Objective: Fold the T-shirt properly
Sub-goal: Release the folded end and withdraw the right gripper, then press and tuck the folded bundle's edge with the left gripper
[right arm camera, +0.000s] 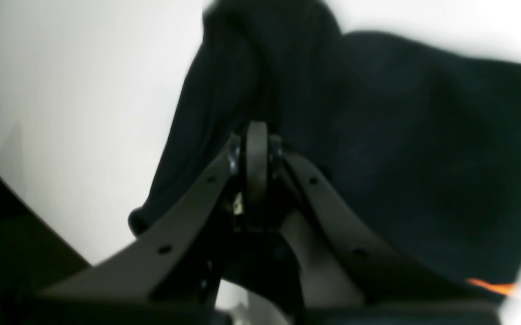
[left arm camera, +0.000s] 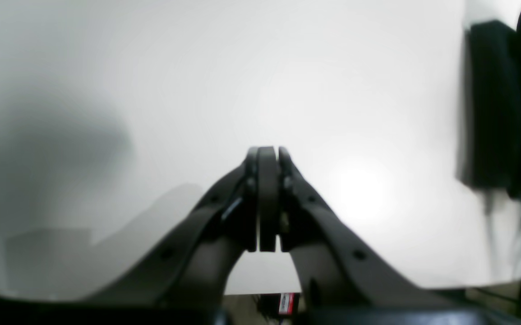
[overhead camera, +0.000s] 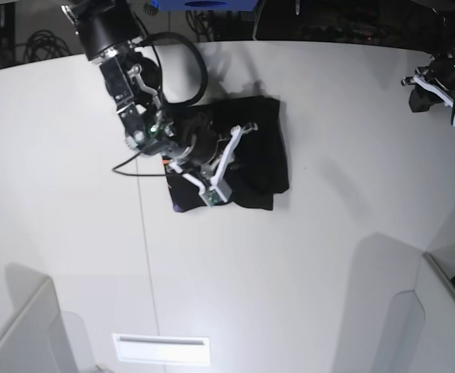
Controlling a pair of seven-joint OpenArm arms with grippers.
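Observation:
My right gripper needs to back off because it is blocking the T-shirt's middle. The T-shirt's uneven edge (overhead camera: pixel 277 196) faces my left gripper, so I should then take that edge (overhead camera: pixel 281 159) with my left gripper.
The black T-shirt (overhead camera: pixel 262 148) lies bunched into a rough rectangle on the white table (overhead camera: pixel 328 233), a little left of the middle. My right gripper (overhead camera: pixel 215 193) reaches over it from the upper left, fingertips over the middle of the shirt. In the right wrist view the gripper (right arm camera: pixel 256 135) is shut, and the T-shirt (right arm camera: pixel 400 135) lies on the table below the tips, with no fold pinched. An orange print (right arm camera: pixel 490 285) shows low right. My left gripper (left arm camera: pixel 268 155) is shut with nothing in it, hanging over bare table at the far right (overhead camera: pixel 439 87).
A black cable (overhead camera: pixel 126 167) trails left from the right arm. Grey panels stand at the near left (overhead camera: pixel 25 334) and near right (overhead camera: pixel 437 311) corners. A white slotted strip (overhead camera: pixel 161 348) lies near the front edge. A dark blurred shape (left arm camera: pixel 499 108) sits at the left wrist view's right edge.

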